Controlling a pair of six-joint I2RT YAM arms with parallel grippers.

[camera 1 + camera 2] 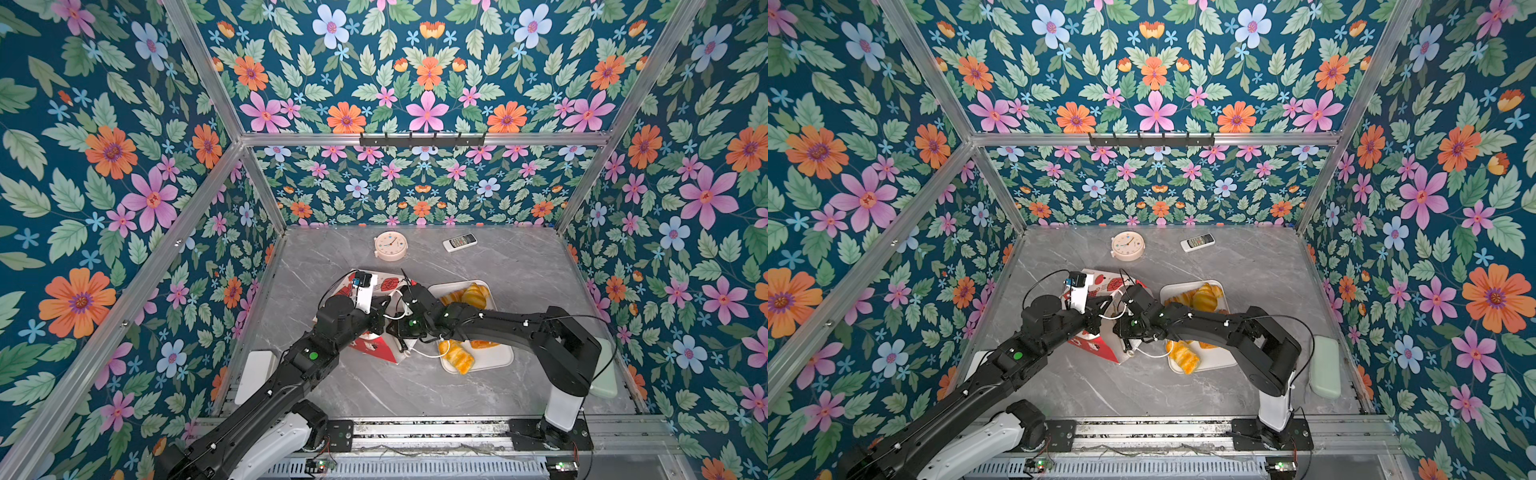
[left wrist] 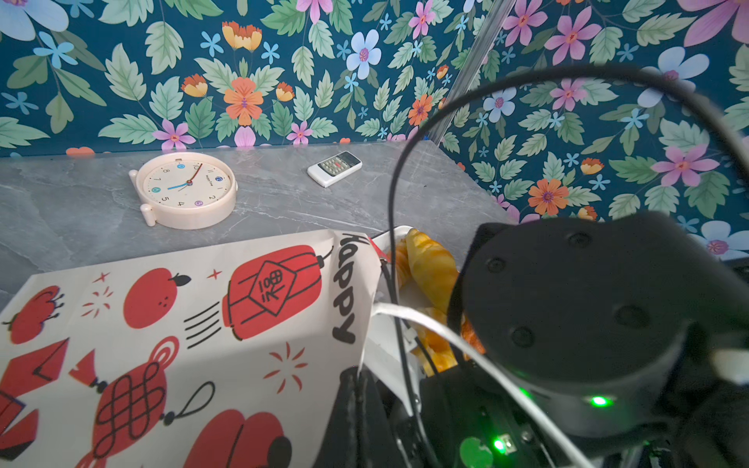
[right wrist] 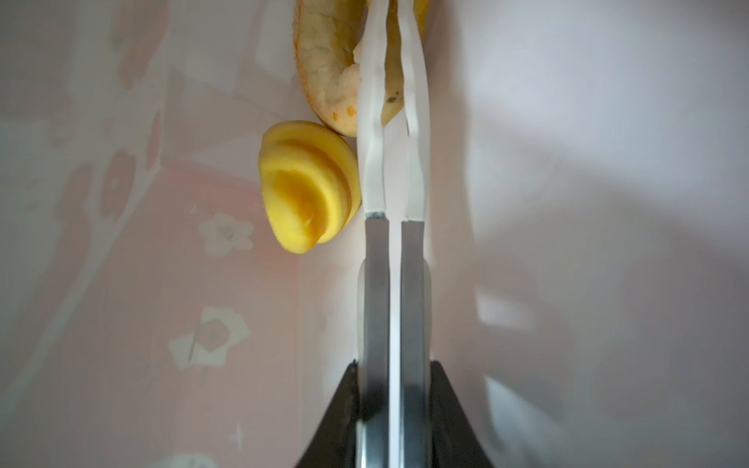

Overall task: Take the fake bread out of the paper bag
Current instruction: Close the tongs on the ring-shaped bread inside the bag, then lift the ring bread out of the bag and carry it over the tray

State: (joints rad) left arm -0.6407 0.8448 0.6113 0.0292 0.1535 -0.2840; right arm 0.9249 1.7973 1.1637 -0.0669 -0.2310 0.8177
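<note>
My right gripper should keep pulling the doughnut out until it is above the white tray (image 1: 494,357), as its tongs hold the doughnut's edge (image 3: 348,110) and the yellow roll lies free.
The paper bag (image 1: 376,347) lies on its side mid-table, white with red prints (image 2: 202,324). My left gripper (image 2: 360,375) is shut on its top rim, holding the mouth apart. My right gripper (image 3: 392,24) reaches down inside the bag; in both top views its fingers are hidden by the bag. In the right wrist view its white fingers (image 3: 371,121) pinch the edge of a pale brown ring doughnut (image 3: 324,60), one piece of fake bread. A yellow roll (image 3: 308,186) lies beside it on the bag's floor. More fake bread (image 1: 457,357) lies on the white tray (image 1: 494,357).
A cream clock (image 1: 390,246) and a white remote (image 1: 459,242) lie near the back wall. A pale green case (image 1: 1325,365) sits at the right edge, a white slab (image 1: 255,374) at the left. The bag's white cord handle (image 1: 424,354) trails toward the tray.
</note>
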